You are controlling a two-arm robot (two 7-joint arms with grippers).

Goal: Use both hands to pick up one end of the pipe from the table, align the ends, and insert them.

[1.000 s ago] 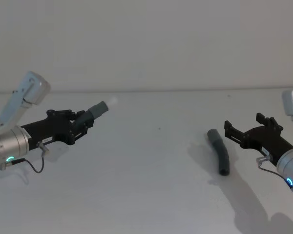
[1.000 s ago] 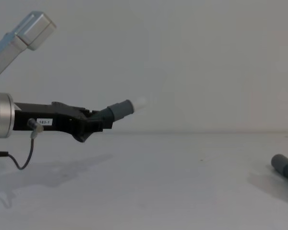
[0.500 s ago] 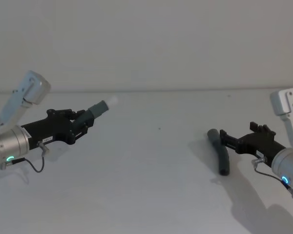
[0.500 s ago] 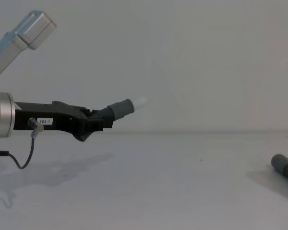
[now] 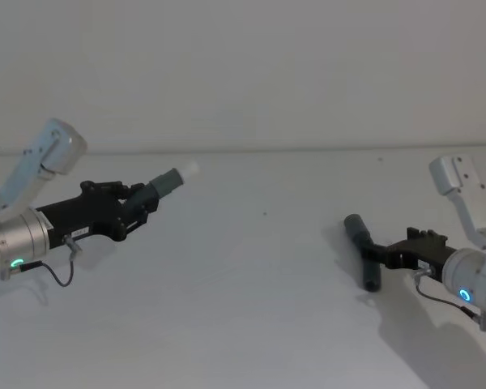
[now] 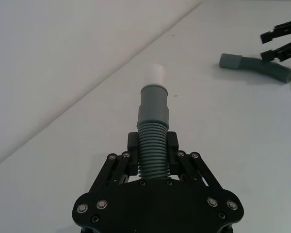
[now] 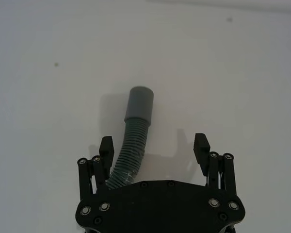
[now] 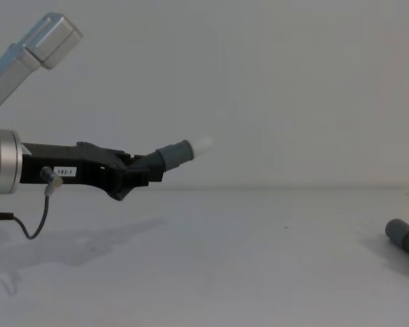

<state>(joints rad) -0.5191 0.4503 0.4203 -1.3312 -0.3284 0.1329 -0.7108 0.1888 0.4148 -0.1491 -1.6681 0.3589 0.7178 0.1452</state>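
The pipe's ribbed part (image 7: 131, 151) is already lying in a curve, so the pipe's cuff (image 7: 139, 105) will lean when I push it onto the whitish tip, as that ribbed part bends.
My left gripper (image 5: 136, 204) is shut on one pipe piece (image 5: 164, 183) and holds it raised above the table (image 5: 251, 316), cuff and whitish tip pointing forward and up. The same piece (image 6: 153, 131) stands clamped between the fingers in the left wrist view, and in the chest view it (image 8: 172, 156) juts from the left gripper (image 8: 142, 173). The other pipe piece (image 5: 363, 247) lies on the table at the right. My right gripper (image 5: 378, 257) is open, low over it. In the right wrist view this piece (image 7: 135, 131) lies between the spread fingers, close to one finger (image 7: 106, 145).
The table is bare white around both pieces. A thin black cable (image 5: 58, 275) hangs from the left wrist. The lying piece's cuff (image 8: 401, 234) shows at the chest view's right edge.
The right gripper has come down and moved left, so its open fingers now straddle the lying pipe piece. The left gripper and its held piece have barely moved.
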